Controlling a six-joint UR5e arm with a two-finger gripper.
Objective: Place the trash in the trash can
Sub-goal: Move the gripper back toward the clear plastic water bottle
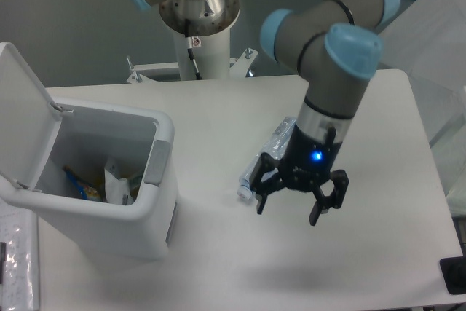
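Note:
The crushed clear plastic bottle (281,138) will tip and hang with its cap up when I lift it, because my gripper is hanging by the cap end (245,192).
A crushed clear plastic bottle (271,152) with a white cap lies on the white table, partly covered by my arm. My gripper (289,207) hangs open just to the right of and in front of the bottle's cap end, with nothing between its fingers. The white trash can (149,220) stands at the left with its flip lid (22,118) swung open. Inside it I see a crumpled white tissue wad (116,184) beside blue and yellow wrappers (81,185).
A white keyboard-like object (16,260) lies at the table's left front edge beside the can. Translucent boxes (429,49) stand off the right side. The arm's base post (200,41) rises behind the table. A black object (453,274) sits at the front right corner.

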